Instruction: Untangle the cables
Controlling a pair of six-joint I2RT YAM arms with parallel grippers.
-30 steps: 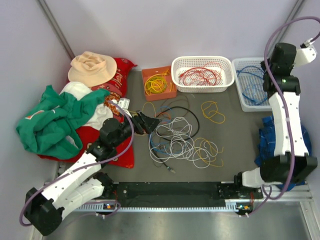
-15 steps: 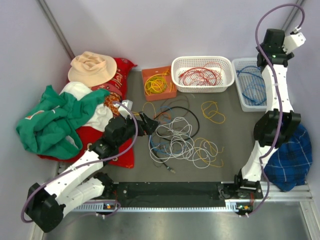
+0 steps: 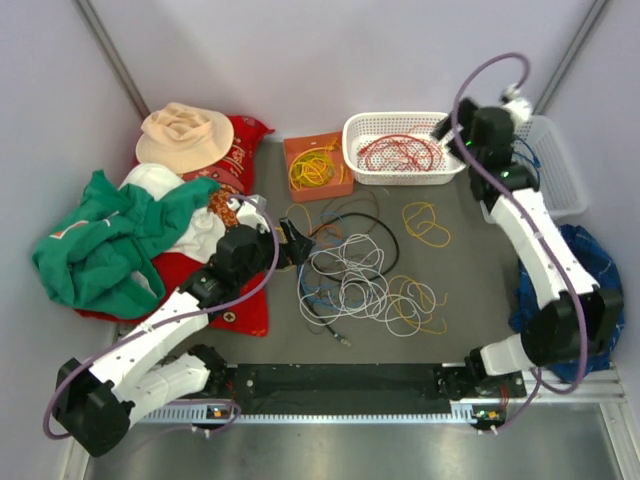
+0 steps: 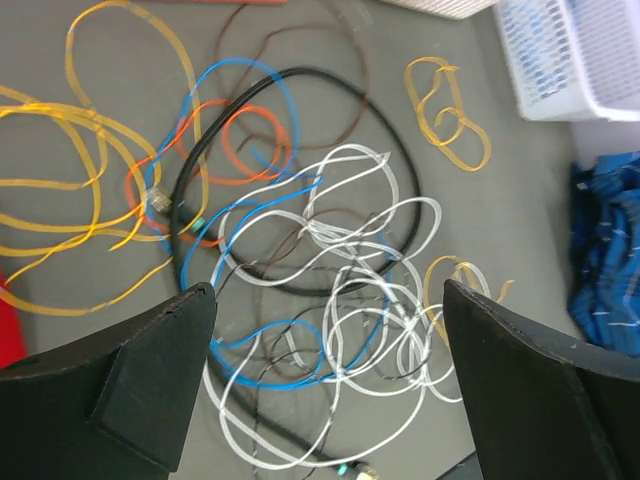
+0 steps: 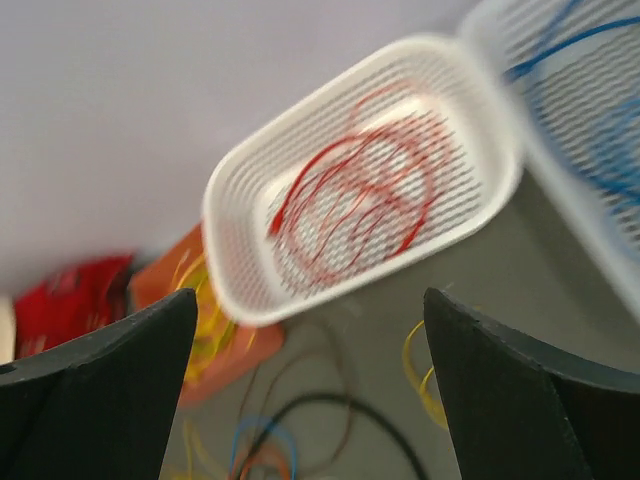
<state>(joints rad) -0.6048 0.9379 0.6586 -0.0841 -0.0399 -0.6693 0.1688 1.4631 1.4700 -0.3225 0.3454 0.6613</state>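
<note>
The blue cable passes through the white loops [image 4: 262,207], so the robot's left gripper should raise it at the pile's edge [image 4: 216,272] and the right gripper should pull it free.
The cables [image 3: 360,275] lie in a loose tangle of white, blue, black, orange and yellow loops at mid-table. My left gripper [image 3: 300,243] is open at the pile's left edge. In its wrist view its jaws [image 4: 325,300] straddle white and blue cables [image 4: 340,300] without touching them. My right gripper [image 3: 445,130] hangs open and empty near the white basket [image 3: 405,117], which holds red cables [image 3: 400,152]. The right wrist view shows those jaws [image 5: 310,300] wide apart above the table, below the basket [image 5: 240,290].
An orange tray [image 3: 296,150] holds yellow cables. A second white basket [image 3: 565,170] with blue cables stands at the back right, partly behind my right arm. A yellow loop [image 3: 427,222] lies apart. Clothes [image 3: 100,240] and a hat [image 3: 185,135] pile up left; a blue cloth [image 3: 590,260] lies right.
My right arm swung from the back right corner leftwards to the basket of red cables, and its jaws opened. The left gripper edged slightly towards the tangle.
</note>
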